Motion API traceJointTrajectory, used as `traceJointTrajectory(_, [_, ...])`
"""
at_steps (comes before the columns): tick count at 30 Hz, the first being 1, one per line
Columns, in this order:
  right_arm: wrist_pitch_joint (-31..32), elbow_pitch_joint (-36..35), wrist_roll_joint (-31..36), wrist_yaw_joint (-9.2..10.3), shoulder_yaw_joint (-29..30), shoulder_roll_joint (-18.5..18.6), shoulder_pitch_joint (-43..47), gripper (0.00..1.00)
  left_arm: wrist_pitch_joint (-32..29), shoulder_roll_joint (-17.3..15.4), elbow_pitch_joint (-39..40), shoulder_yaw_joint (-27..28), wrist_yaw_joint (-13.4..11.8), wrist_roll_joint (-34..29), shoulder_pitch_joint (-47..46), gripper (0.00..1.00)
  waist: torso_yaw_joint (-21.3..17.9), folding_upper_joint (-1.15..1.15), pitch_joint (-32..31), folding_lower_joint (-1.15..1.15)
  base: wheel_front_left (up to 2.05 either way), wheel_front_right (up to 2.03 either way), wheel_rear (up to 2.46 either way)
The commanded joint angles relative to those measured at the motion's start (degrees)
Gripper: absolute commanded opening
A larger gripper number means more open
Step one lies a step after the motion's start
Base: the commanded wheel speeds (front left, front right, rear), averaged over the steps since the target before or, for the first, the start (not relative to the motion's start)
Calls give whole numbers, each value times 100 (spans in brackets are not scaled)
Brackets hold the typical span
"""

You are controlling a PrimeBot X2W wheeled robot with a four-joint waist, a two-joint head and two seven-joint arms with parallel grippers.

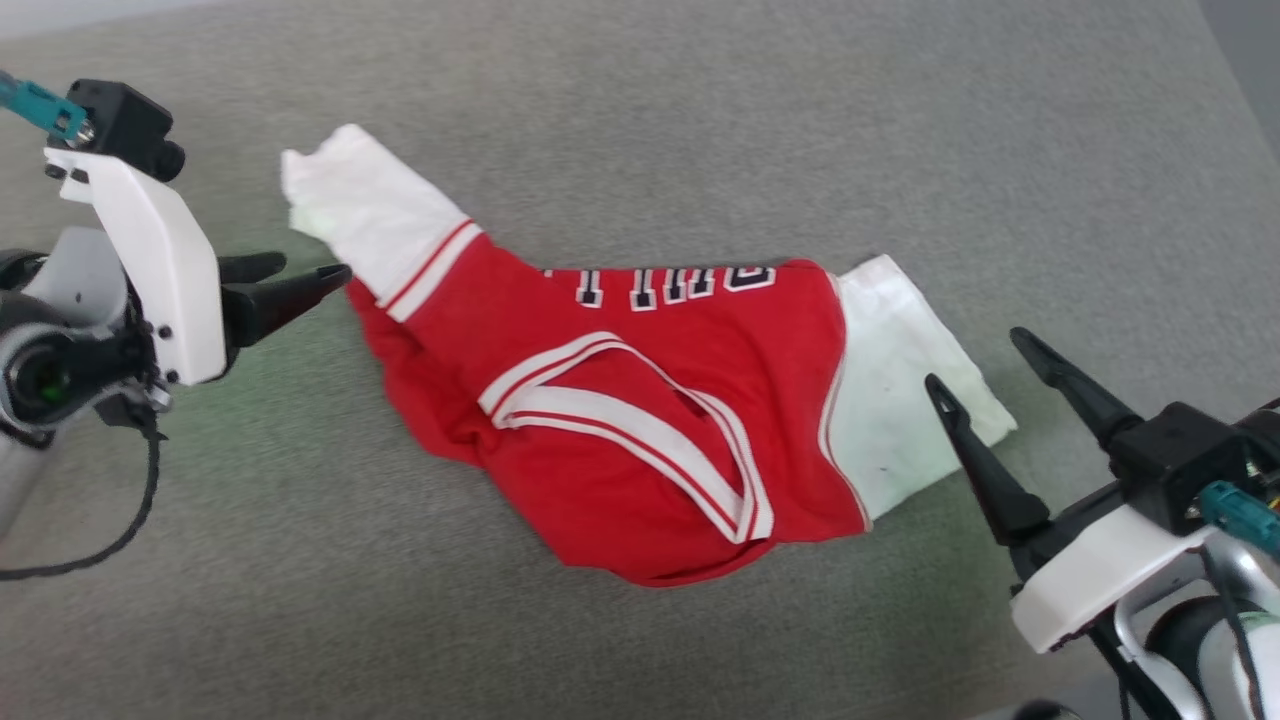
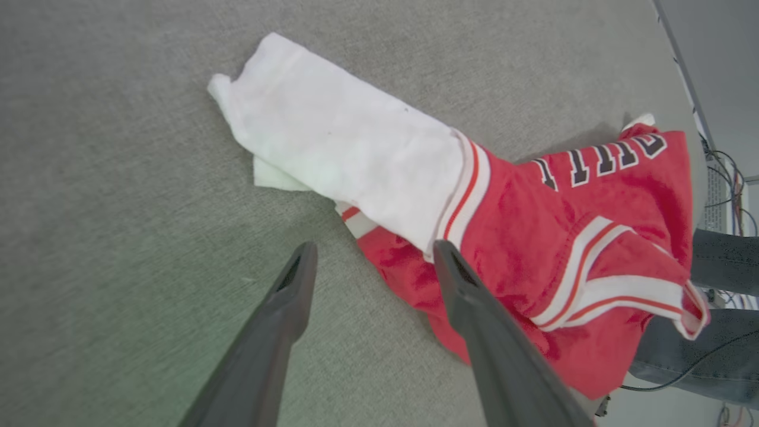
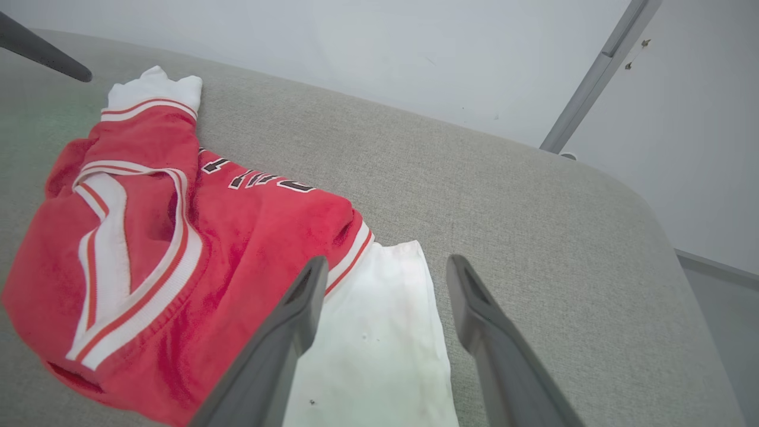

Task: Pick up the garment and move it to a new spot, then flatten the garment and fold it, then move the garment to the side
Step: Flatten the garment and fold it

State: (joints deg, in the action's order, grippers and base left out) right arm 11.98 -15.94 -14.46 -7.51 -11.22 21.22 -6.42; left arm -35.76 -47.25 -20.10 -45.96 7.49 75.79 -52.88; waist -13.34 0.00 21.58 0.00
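The slanted V-neck [image 1: 648,434] is joined to the white sleeve by a smooth red part [image 1: 465,314], so the V-neck will swing round when the robot pulls the sleeve toward itself.
The garment [image 1: 640,400], a red jersey with white sleeves and a striped V-neck, lies crumpled on the grey surface, black lettering at its far edge. My left gripper [image 1: 312,270] stands open at the left, its tips just short of the left white sleeve [image 1: 365,205]. In the left wrist view the left gripper [image 2: 375,246] hovers over the garment's [image 2: 593,196] edge with nothing between its fingers. My right gripper [image 1: 972,358] is open at the lower right, beside the right white sleeve [image 1: 900,390]. The right gripper [image 3: 386,261] hovers with only one fingertip over that sleeve [image 3: 379,344]'s edge.
The grey fabric-covered table [image 1: 700,120] has free room on all sides of the garment. Its rounded far edge [image 3: 640,190] meets a white wall with a metal post [image 3: 593,77]. Cables and dark grey-blue shapes [image 2: 717,261] lie beyond the table's edge.
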Motion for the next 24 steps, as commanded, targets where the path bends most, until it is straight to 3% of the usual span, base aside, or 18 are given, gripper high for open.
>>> traceJointTrajectory(1, [-60, 25, 74, 4, -27, -50, 23, 100, -126, 15, -83, 5, -4, 136, -104, 100, -128, 0, 104, 0, 0, 0, 0])
traceJointTrajectory(5, [-178, 99, 119, 5, -99, -173, 11, 100, -461, 86, -396, 66, -4, 427, -313, 100, -260, 0, 206, 0, 0, 0, 0])
traceJointTrajectory(10, [-302, 221, 177, 4, -124, -288, -31, 100, -440, 162, -548, 68, -3, 440, -450, 100, -330, 0, 277, 0, 0, 0, 0])
traceJointTrajectory(11, [-314, 240, 187, 5, -122, -302, -33, 100, -461, 158, -539, 51, -3, 445, -459, 95, -334, 0, 286, 0, 0, 0, 0])
traceJointTrajectory(14, [-359, 284, 207, 4, -109, -342, -64, 100, -460, 158, -502, 17, -3, 484, -458, 16, -330, 0, 299, 0, 0, 0, 0])
traceJointTrajectory(15, [-368, 299, 213, 5, -109, -355, -78, 100, -443, 162, -503, 16, -3, 507, -452, 0, -324, 0, 300, 0, 0, 0, 0])
traceJointTrajectory(24, [-311, 340, 264, 5, -51, -392, -68, 100, -141, 113, -409, 77, -3, 575, -474, 0, -76, 0, 228, 0, 0, 0, 0])
